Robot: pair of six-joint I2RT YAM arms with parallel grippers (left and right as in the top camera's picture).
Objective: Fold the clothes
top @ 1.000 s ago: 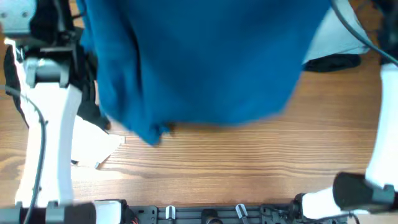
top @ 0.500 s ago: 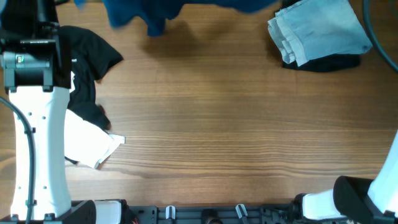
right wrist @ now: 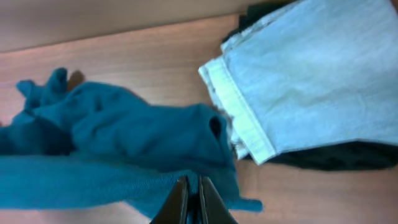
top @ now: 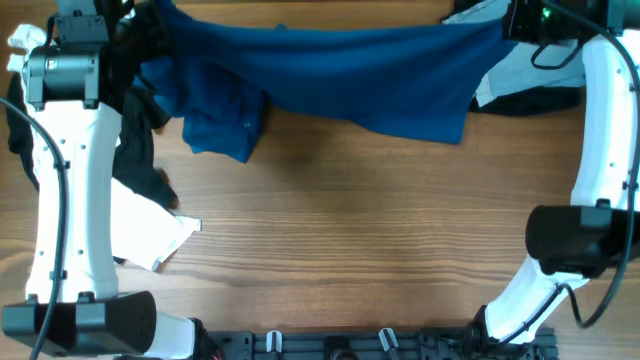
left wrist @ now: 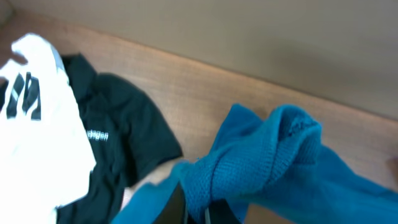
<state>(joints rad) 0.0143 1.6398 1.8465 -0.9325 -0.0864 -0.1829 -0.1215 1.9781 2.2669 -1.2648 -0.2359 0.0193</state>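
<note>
The deep-blue shirt's bunched part [top: 222, 116] hangs down below the left gripper, so the robot should pull the shirt toward the open wood in front [top: 300, 215] and lay it down spread out.
The deep-blue shirt [top: 330, 65] hangs stretched across the back of the table between both grippers, with a bunched part [top: 220, 125] drooping at the left. My left gripper [left wrist: 202, 205] is shut on the shirt's left end [left wrist: 267, 155], and my right gripper [right wrist: 193, 196] is shut on its right end [right wrist: 124, 137]. The black tee [left wrist: 118, 137] with small white lettering and the white garment with black marks [left wrist: 37, 130] lie at the left; the white garment also shows in the overhead view [top: 145, 230].
A folded light-blue garment [right wrist: 311, 68] lies on a dark one [right wrist: 336, 155] at the back right, also in the overhead view [top: 525, 75]. The wooden table [top: 350, 240] stretches to the front.
The blue shirt, which filled the overhead view a second ago and then lifted almost out of it, now hangs spread between both grippers over the back of the table. Both arms have come down.
</note>
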